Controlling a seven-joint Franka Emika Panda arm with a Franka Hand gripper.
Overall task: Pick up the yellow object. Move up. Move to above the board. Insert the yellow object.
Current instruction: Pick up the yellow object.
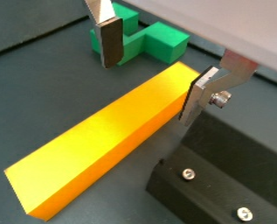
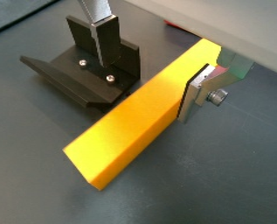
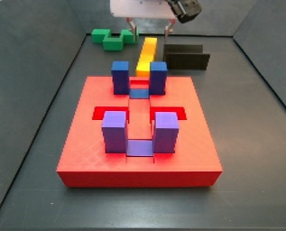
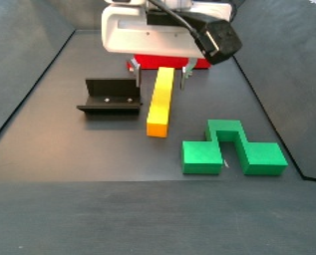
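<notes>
The yellow object (image 3: 146, 57) will slide down lengthwise between both pairs of blue-purple posts when I lower it, because the gaps (image 3: 140, 132) between the posts are in line.
The yellow bar (image 1: 100, 149) lies flat on the dark floor and shows in both wrist views (image 2: 135, 122) and both side views (image 3: 148, 52) (image 4: 160, 102). My gripper (image 1: 150, 86) is open and above the bar's middle. One finger (image 1: 203, 98) is clear of the bar's side. The opposite finger (image 1: 107, 44) stands clear of it. The gripper also shows above the bar's middle in a side view (image 4: 160, 75). The red board (image 3: 96, 135) with blue-purple posts (image 3: 115, 131) fills the front of a side view, and the bar lies behind it.
Green blocks (image 1: 152, 39) (image 4: 233, 147) lie on the floor beside the bar. The black fixture (image 2: 82, 70) (image 4: 110, 97) stands on the bar's other side, close to one finger. Dark walls (image 3: 60, 63) enclose the floor.
</notes>
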